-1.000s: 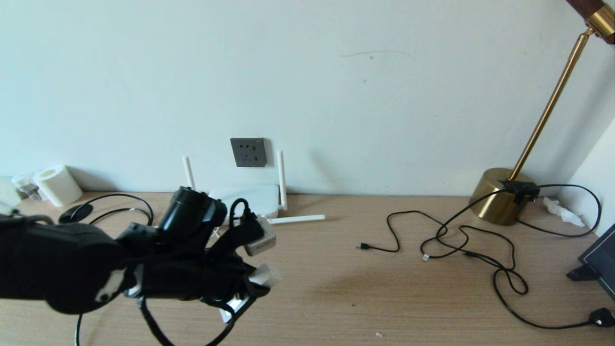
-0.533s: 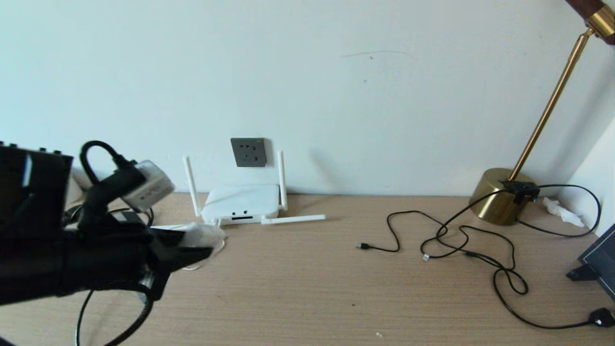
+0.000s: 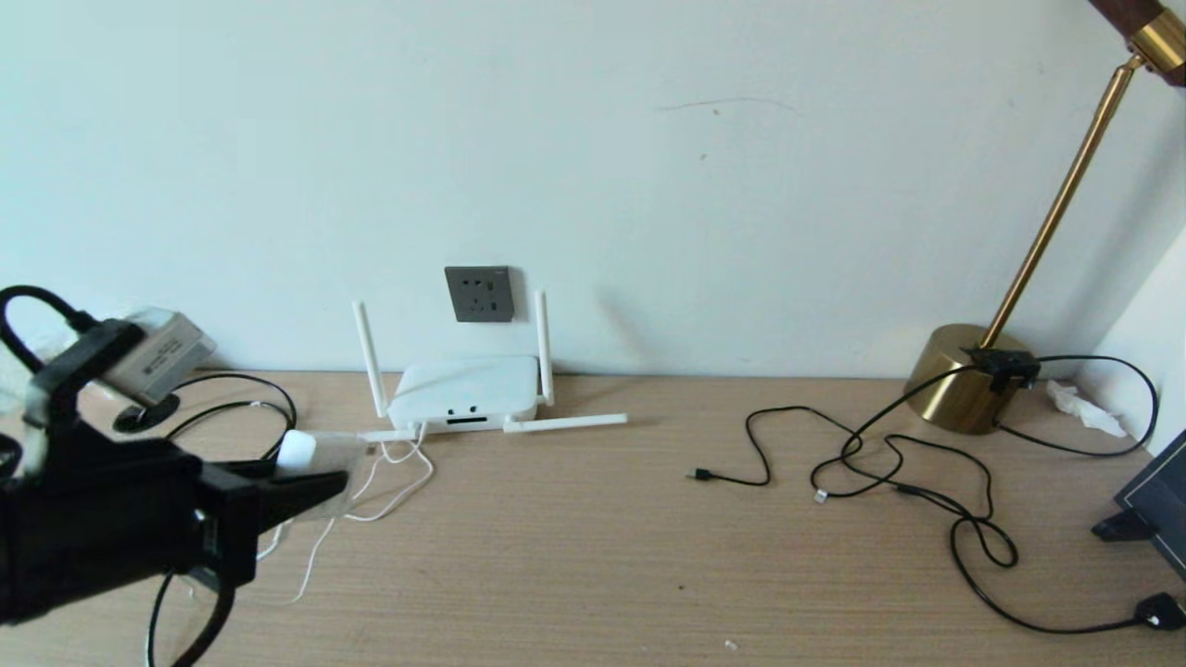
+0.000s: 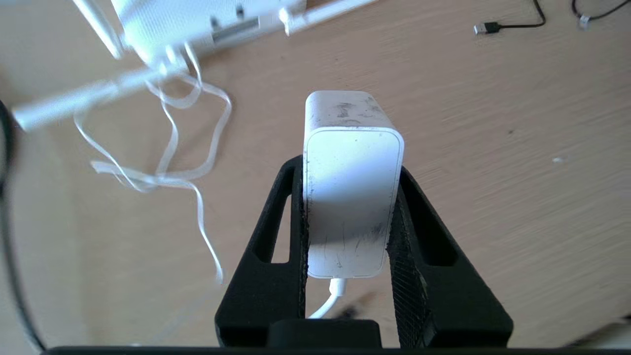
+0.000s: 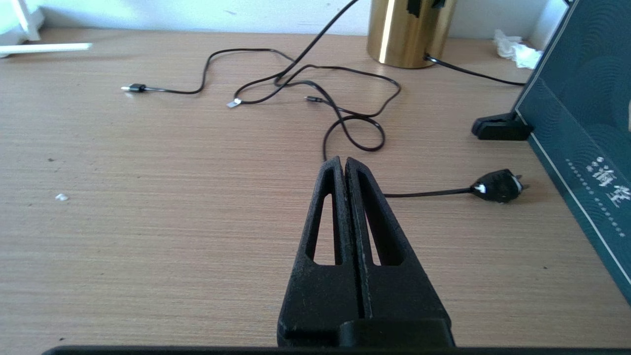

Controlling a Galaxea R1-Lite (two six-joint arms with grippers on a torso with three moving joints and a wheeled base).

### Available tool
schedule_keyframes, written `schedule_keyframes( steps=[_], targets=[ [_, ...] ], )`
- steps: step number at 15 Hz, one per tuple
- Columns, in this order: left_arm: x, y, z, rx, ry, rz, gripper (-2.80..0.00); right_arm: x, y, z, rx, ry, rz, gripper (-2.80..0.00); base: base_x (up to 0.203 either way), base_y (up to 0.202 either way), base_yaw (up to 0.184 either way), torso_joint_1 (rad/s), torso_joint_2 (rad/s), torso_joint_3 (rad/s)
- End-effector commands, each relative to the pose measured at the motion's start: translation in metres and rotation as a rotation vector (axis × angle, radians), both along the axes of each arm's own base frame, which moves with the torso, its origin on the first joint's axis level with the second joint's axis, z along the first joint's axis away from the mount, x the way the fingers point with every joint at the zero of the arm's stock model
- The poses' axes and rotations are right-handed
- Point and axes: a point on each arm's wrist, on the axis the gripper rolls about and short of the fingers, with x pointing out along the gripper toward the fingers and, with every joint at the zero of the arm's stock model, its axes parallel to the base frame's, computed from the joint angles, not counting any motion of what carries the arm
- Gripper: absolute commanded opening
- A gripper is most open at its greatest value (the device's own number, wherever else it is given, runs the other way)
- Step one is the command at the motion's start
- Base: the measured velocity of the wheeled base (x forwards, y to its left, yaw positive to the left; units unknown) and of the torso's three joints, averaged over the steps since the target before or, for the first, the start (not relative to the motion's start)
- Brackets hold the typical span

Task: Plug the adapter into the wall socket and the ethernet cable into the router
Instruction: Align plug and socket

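My left gripper needs to lift the adapter (image 3: 297, 452) over the router (image 3: 469, 380) and turn it toward the wall, because the adapter points down across the desk, crooked to the wall socket.
My left gripper (image 3: 320, 477) hangs high over the left of the desk, shut on the white adapter (image 3: 296, 451). In the left wrist view both fingers press the adapter's (image 4: 352, 187) sides, and its thin white cord (image 4: 167, 113) trails in loops toward the router (image 4: 197, 22). The router (image 3: 463, 394) lies against the wall, the dark grey wall socket (image 3: 479, 294) just above it and well beyond the adapter. A thick black cable (image 3: 243, 379), likely the ethernet cable, loops at the far left with its plug hidden. My right gripper (image 5: 343, 161) is shut and empty above bare desk.
Thin black cords (image 3: 889, 454) sprawl over the right half of the desk, ending in a black mains plug (image 3: 1163, 611). A brass lamp base (image 3: 964, 375) stands at the back right. A dark panel on a clip stand (image 3: 1158, 500) leans at the right edge.
My left arm has swung left and drawn back with the adapter still held, uncovering the router and the white cord. The right arm has not moved.
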Motion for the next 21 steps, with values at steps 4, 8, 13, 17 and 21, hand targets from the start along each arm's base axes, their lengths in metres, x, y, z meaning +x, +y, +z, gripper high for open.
schedule_keyframes(
  steps=[4, 8, 13, 17, 21],
  targets=[
    [0.028, -0.010, -0.026, -0.027, -0.022, 0.006, -2.80, 0.000, 0.000, 0.000, 0.001, 0.001, 0.000, -2.80, 0.000, 0.000, 0.000, 0.000, 0.00, 0.000],
    [0.049, -0.019, -0.064, -0.014, 0.016, 0.002, -2.80, 0.000, 0.000, 0.000, 0.001, 0.000, 0.000, -2.80, 0.000, 0.000, 0.000, 0.000, 0.00, 0.000],
    [0.034, -0.019, -0.079, 0.058, -0.001, -0.021, -2.80, 0.000, 0.000, 0.000, 0.001, 0.001, 0.000, -2.80, 0.000, 0.000, 0.000, 0.000, 0.00, 0.000],
    [0.041, -0.021, -0.069, 0.055, -0.048, -0.014, -2.80, 0.000, 0.000, 0.000, 0.001, 0.000, 0.000, -2.80, 0.000, 0.000, 0.000, 0.000, 0.00, 0.000],
    [0.064, -0.029, -0.067, 0.032, -0.127, 0.015, -2.80, 0.000, 0.000, 0.000, 0.001, 0.001, 0.000, -2.80, 0.000, 0.000, 0.000, 0.000, 0.00, 0.000]
  ],
)
